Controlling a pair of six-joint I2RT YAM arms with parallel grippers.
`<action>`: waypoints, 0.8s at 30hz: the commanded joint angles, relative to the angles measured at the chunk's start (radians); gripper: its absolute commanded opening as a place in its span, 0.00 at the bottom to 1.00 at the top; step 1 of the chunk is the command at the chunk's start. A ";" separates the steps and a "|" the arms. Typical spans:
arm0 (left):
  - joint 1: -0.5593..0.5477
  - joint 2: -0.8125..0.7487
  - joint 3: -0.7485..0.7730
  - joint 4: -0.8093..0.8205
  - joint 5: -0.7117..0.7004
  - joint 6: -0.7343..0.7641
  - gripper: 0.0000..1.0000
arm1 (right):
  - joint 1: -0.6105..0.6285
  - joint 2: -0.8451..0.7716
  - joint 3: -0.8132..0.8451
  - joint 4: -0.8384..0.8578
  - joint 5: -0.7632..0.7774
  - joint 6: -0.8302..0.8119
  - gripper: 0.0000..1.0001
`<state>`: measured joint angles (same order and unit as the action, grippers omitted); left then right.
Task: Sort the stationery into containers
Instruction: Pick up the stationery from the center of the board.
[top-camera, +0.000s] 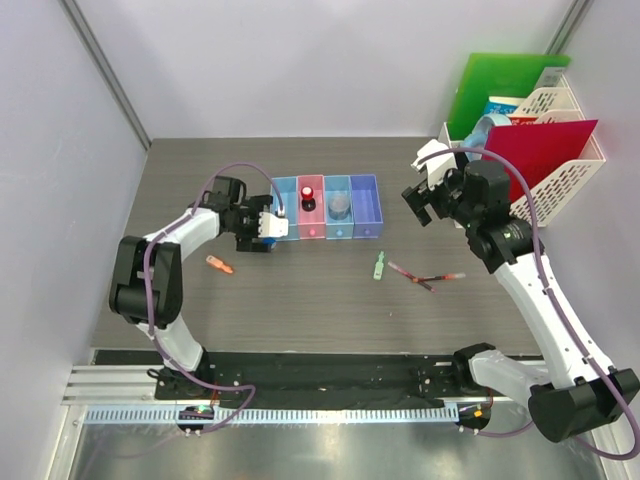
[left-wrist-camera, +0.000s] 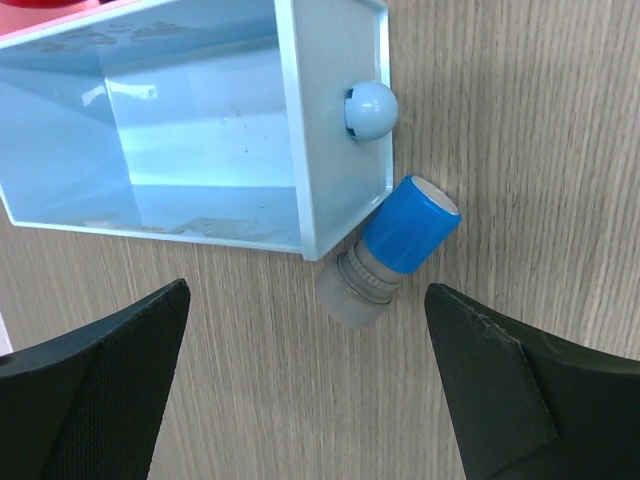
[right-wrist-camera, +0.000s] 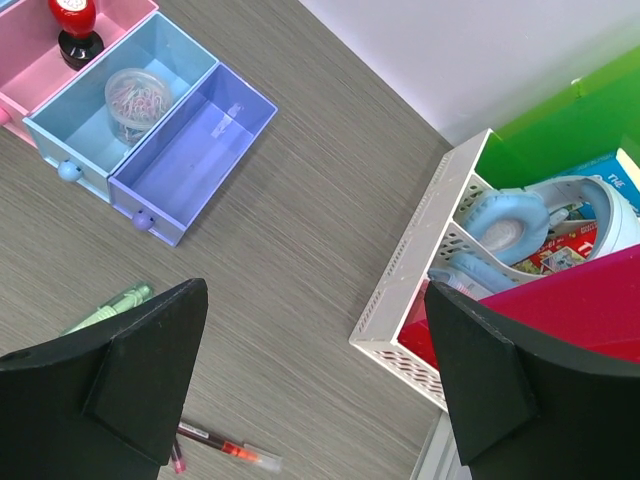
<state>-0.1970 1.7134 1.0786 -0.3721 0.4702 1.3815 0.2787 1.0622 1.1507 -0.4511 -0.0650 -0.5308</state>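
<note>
The blue-capped piece (left-wrist-camera: 388, 254) is a long way from my right gripper, so my left gripper should pick it up and pass it over before it goes into the pink bin (top-camera: 311, 222).
Four joined bins (top-camera: 365, 232) stand mid-table: light blue, pink, light blue, purple-blue. A red-black stamp is in the pink bin and a clear round tub of paper clips in the third bin. My left gripper (top-camera: 267, 231) is open and empty at the front of the leftmost light blue bin (left-wrist-camera: 298, 130). A tiny blue-capped piece (left-wrist-camera: 395, 245) lies on the table against that bin's corner, between the open jaws of my left gripper (left-wrist-camera: 307, 290). An orange piece (top-camera: 220, 265), a green piece (top-camera: 379, 265) and thin dark-red pens (top-camera: 430, 277) lie on the table. My right gripper (top-camera: 424, 200) is open and empty, raised to the right of the bins.
A white mesh file rack (top-camera: 560, 185) with a green folder (top-camera: 505, 90), a red folder (top-camera: 545, 145) and light blue headphones (right-wrist-camera: 510, 225) stands at the back right. Grey walls close in the table on the left and at the back.
</note>
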 joint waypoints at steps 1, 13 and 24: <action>0.022 0.046 0.064 -0.135 0.068 0.111 1.00 | -0.007 -0.036 0.015 0.006 -0.010 0.034 0.95; 0.039 0.124 0.096 -0.245 0.111 0.198 0.90 | -0.012 -0.054 0.011 0.008 -0.016 0.054 0.95; 0.039 0.169 0.132 -0.309 0.123 0.232 0.69 | -0.013 -0.061 0.018 0.009 -0.016 0.068 0.95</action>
<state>-0.1612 1.8404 1.1717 -0.6155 0.5690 1.5822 0.2707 1.0306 1.1507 -0.4515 -0.0746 -0.4862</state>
